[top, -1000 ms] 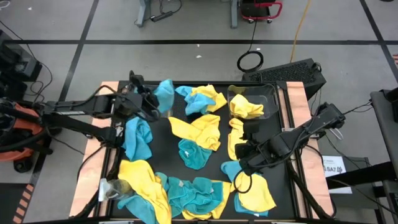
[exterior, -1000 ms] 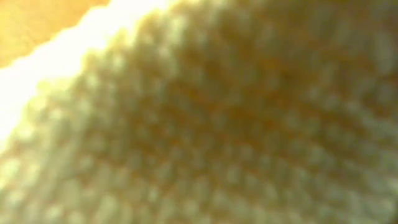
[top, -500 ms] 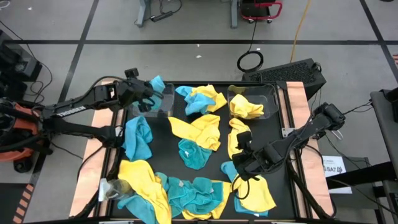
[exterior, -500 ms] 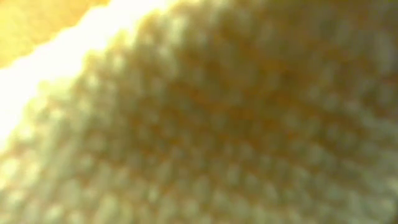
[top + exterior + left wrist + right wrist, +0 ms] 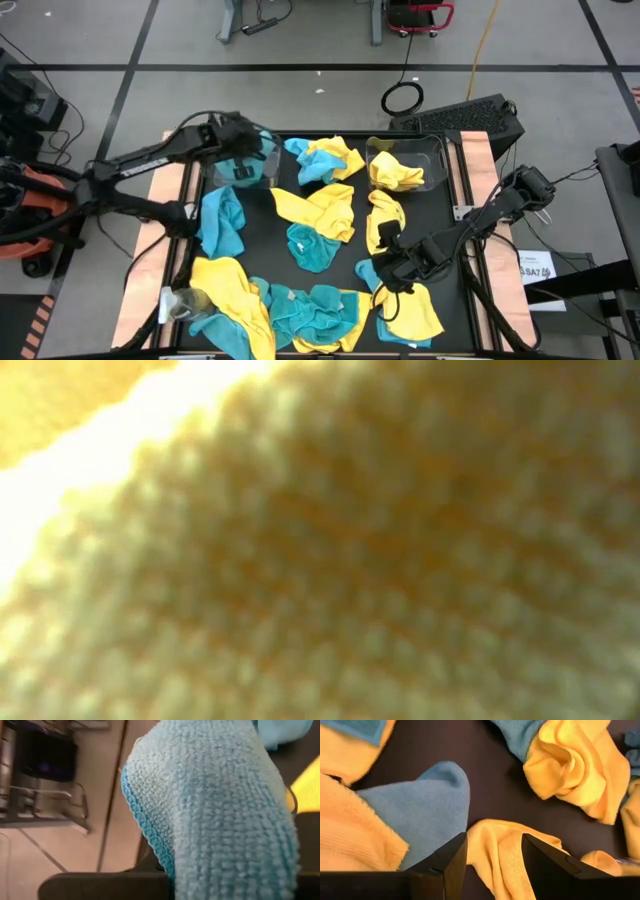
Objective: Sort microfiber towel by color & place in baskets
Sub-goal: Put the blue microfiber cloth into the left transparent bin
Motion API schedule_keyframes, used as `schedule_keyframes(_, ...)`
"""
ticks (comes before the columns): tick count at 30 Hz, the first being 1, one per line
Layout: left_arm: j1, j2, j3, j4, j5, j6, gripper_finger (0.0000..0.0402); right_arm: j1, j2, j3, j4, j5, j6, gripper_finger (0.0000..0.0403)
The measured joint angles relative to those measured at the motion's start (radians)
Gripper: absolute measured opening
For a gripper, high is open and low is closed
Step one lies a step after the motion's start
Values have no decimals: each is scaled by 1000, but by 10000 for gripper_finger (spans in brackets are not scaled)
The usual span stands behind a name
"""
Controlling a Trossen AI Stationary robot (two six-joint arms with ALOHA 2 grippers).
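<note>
The teal towel (image 5: 236, 172) is hanging over the clear basket free of yellow. I keep moving my left gripper toward the basket's middle (image 5: 248, 163) and release the towel there.
Yellow and teal microfiber towels lie strewn over the black table (image 5: 270, 215). Two clear baskets stand at the far edge: the left one (image 5: 268, 160) and the right one (image 5: 432, 150), which holds a yellow towel (image 5: 395, 175). My left gripper (image 5: 238, 148) is over the left basket, shut on a teal towel (image 5: 225, 810). My right gripper (image 5: 495, 862) hangs open just above a yellow towel (image 5: 492, 845) at the middle right, a finger on either side of its fold. A yellow towel (image 5: 320, 560) fills the low view. My left gripper comes at the teal towel from above, slanting down. The towel itself hides the fingers in the wrist view, so which part they have cannot be told. The towel (image 5: 240, 168) hangs below the gripper at the left basket; whether its lower end rests inside, I cannot tell.
Beside the yellow fold under my right gripper lie a teal towel (image 5: 420, 815) and another bunched yellow one (image 5: 575, 765). Towels are heaped along the near edge (image 5: 300, 310). Wooden strips (image 5: 480, 160) border the table's left and right sides.
My left gripper has swung with the teal towel toward the far edge, then tipped downward and sunk over the left basket; the towel now hangs at the basket. My right gripper has sunk toward the yellow towel at the middle right, its fingers staying open.
</note>
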Motion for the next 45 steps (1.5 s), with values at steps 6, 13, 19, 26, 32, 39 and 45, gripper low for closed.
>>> schedule_keyframes(6,52,135,0,-51,52,-35,12,26,0,0,34,-10,0,180)
schedule_keyframes(13,101,269,0,-75,78,-78,13,51,0,0,48,-9,6,180)
schedule_keyframes(19,137,368,-1,-93,92,-103,13,62,0,0,48,-7,34,180)
schedule_keyframes(26,178,439,-12,-85,129,-104,13,77,0,0,47,-7,53,180)
schedule_keyframes(32,219,456,-93,-43,184,-123,13,84,0,0,47,-6,56,180)
schedule_keyframes(39,250,451,-139,5,250,-148,13,84,0,0,55,0,46,180)
schedule_keyframes(45,250,450,-140,68,269,-160,56,84,0,0,55,18,53,180)
